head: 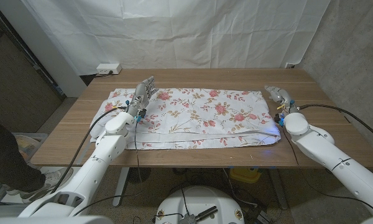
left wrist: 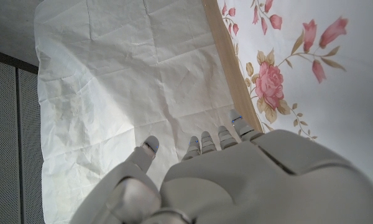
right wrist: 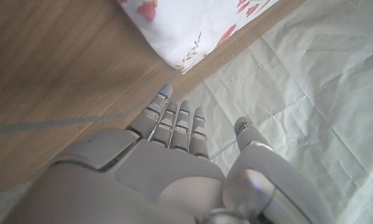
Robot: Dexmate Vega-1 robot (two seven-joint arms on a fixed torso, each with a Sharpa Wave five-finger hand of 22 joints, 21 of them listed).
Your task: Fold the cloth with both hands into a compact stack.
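Note:
The white cloth's layers [head: 236,124] will come apart and rumple when the robot folds one end over the other, because the near edges [head: 202,139] lie loose and stepped.
A white cloth with red flowers [head: 193,115] lies folded lengthwise across the middle of the wooden table [head: 323,149], its doubled edge toward me. My left hand [head: 143,94] hovers over the cloth's left end, fingers apart and holding nothing; the left wrist view shows its fingers [left wrist: 202,140] against the white backdrop, beside the floral cloth [left wrist: 311,68]. My right hand [head: 280,97] stands just off the cloth's right end, fingers stretched out and empty. The right wrist view has that hand [right wrist: 174,134] over bare wood, near a cloth corner [right wrist: 180,43].
A white backdrop sheet [head: 174,31] hangs behind the table. A white power strip [head: 108,68] lies on the table at the back left. A person's dark trouser leg [head: 3,155] stands at the left edge. Bare wood borders the cloth on all sides.

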